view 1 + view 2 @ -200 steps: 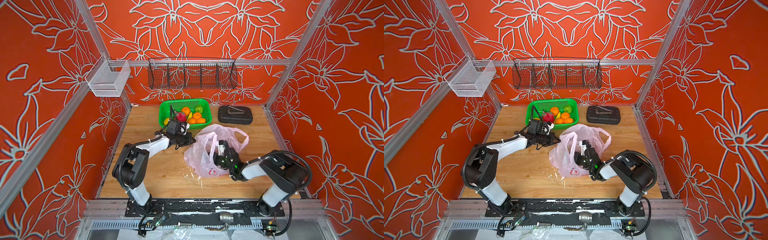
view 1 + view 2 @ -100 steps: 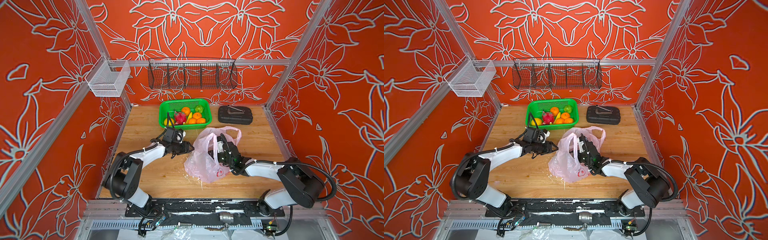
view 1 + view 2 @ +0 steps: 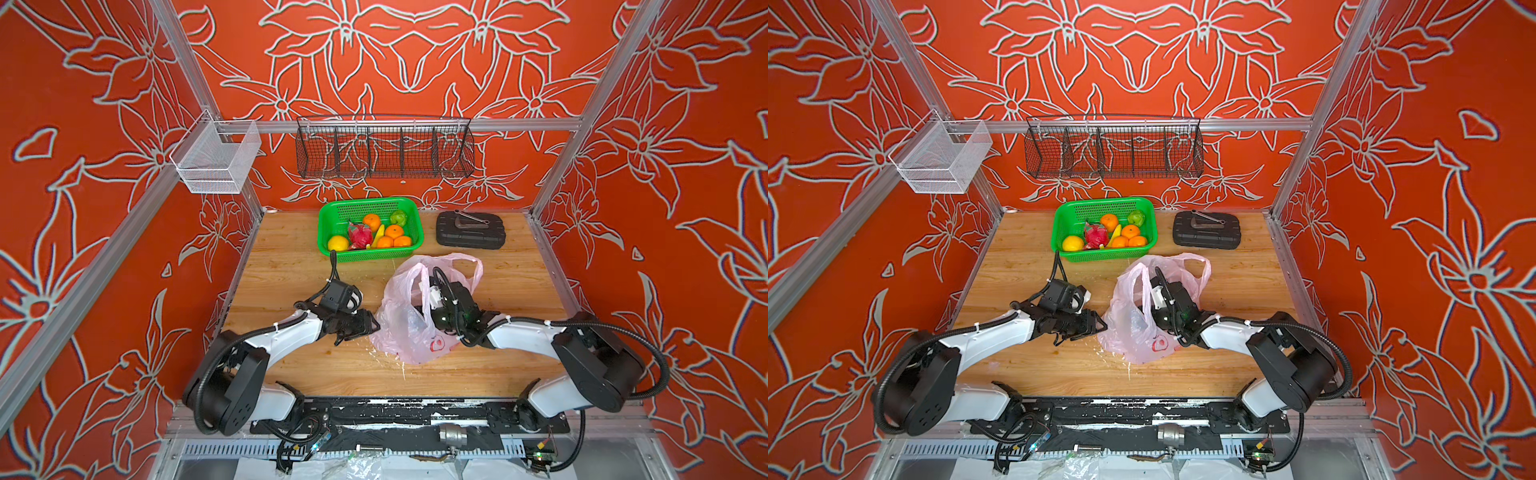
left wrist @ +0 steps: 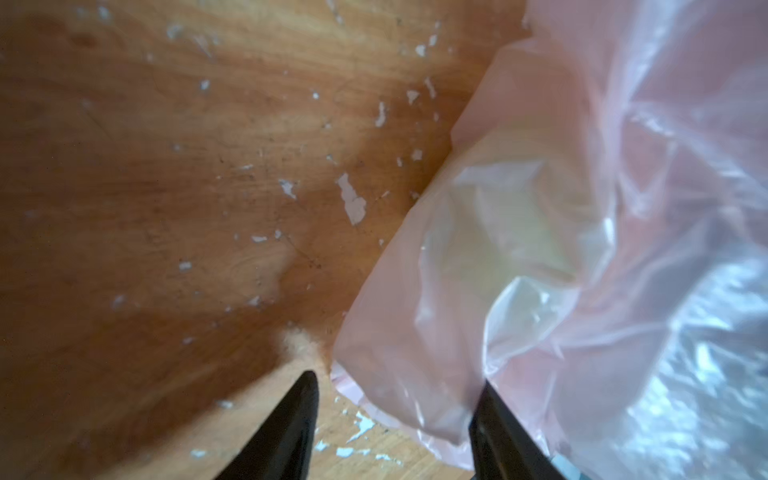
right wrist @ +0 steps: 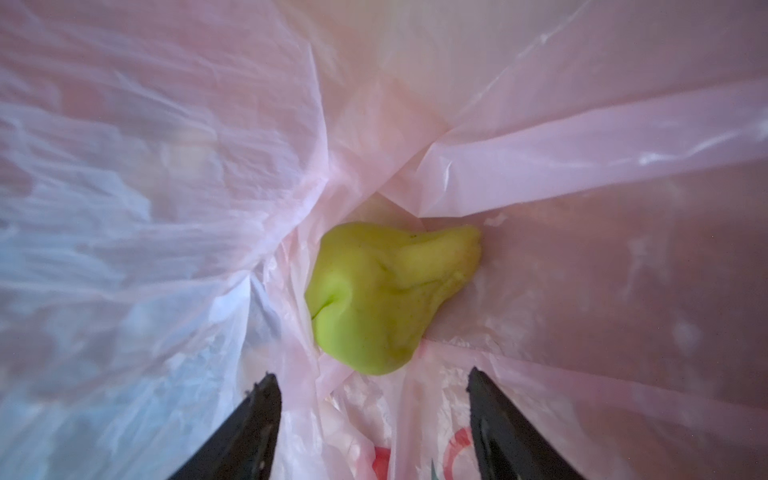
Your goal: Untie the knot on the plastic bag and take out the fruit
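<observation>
The green pear point(image 5: 388, 294) sits deeper in the bag than the fingers of the robot's right gripper, so next the gripper reaches farther in with open fingers before closing around its wide end point(image 5: 352, 332).
The pink plastic bag point(image 3: 409, 328) point(image 3: 1133, 328) lies crumpled on the wooden table, its two handle loops standing apart; the knot does not show. My left gripper point(image 3: 373, 326) point(image 4: 397, 384) is open at the bag's left side, and a loose corner of the bag point(image 4: 419, 374) lies between its fingers. My right gripper point(image 5: 372, 376) is open inside the bag, just short of a green pear point(image 5: 386, 299). In both top views the bag hides its fingertips. More fruit point(image 3: 376, 235) lies in the green basket point(image 3: 370, 204).
A black case point(image 3: 469, 232) lies at the back right, beside the green basket point(image 3: 1104, 204). A dark wire rack point(image 3: 384, 145) and a white mesh basket point(image 3: 216, 160) hang on the walls. Small white flakes point(image 4: 351, 199) dot the wood by the bag.
My left gripper came from the bag's back left edge toward the front, along the bag's left side, and opened. My right gripper stayed in the bag and opened wider. The bag shifted slightly.
</observation>
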Motion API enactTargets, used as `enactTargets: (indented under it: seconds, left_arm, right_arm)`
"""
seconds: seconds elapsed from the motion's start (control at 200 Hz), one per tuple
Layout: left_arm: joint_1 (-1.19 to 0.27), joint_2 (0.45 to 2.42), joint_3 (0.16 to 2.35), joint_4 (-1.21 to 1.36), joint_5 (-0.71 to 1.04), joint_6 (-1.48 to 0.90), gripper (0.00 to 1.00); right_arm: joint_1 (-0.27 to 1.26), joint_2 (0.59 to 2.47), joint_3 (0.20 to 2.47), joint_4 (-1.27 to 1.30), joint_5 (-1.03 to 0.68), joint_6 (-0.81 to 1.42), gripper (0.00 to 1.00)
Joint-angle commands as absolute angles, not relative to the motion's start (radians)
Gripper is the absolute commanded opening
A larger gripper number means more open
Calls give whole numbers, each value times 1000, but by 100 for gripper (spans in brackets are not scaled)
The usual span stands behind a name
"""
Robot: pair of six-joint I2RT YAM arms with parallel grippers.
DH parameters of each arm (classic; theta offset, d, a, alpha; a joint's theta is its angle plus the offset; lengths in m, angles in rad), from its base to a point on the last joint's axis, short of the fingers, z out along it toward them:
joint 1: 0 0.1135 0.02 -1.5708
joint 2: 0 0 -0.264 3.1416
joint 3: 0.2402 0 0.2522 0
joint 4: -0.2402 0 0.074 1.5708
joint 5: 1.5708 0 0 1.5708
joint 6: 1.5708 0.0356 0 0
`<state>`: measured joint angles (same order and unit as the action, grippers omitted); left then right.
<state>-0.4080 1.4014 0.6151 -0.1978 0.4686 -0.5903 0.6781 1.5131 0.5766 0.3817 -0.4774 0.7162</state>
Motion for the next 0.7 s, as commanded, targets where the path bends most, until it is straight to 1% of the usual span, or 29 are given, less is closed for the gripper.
enactTargets:
  seconds: [0.0,0.11,0.175,0.23,0.365,0.415,0.51,0.606,0.651,0.696]
  left_arm:
    - [-415,1470,636,-119,482,-596,39]
    - [-426,1522,657,-95,488,-577,16]
    - [-434,1546,676,-110,492,-545,7]
    - [-440,1560,688,-116,507,-511,0]
    - [-452,1591,723,-128,552,-445,0]
    - [-454,1600,735,-132,559,-431,0]
    - [-454,1611,756,-153,542,-426,0]
    - [-454,1621,770,-168,518,-426,0]
    - [-454,1623,773,-173,500,-433,0]
    - [-454,1623,776,-177,485,-433,0]
  right_arm:
    - [678,1563,604,428,-520,772,76]
    - [678,1604,621,447,-514,784,81]
    - [678,1630,639,453,-509,793,83]
    - [678,1657,663,457,-517,804,84]
    - [681,1726,678,541,-543,854,83]
    - [682,1746,676,565,-546,869,81]
    - [682,1761,659,597,-529,890,67]
    - [681,1734,640,584,-490,884,53]
    - [680,1712,629,571,-471,877,48]
    - [678,1684,620,554,-448,869,46]
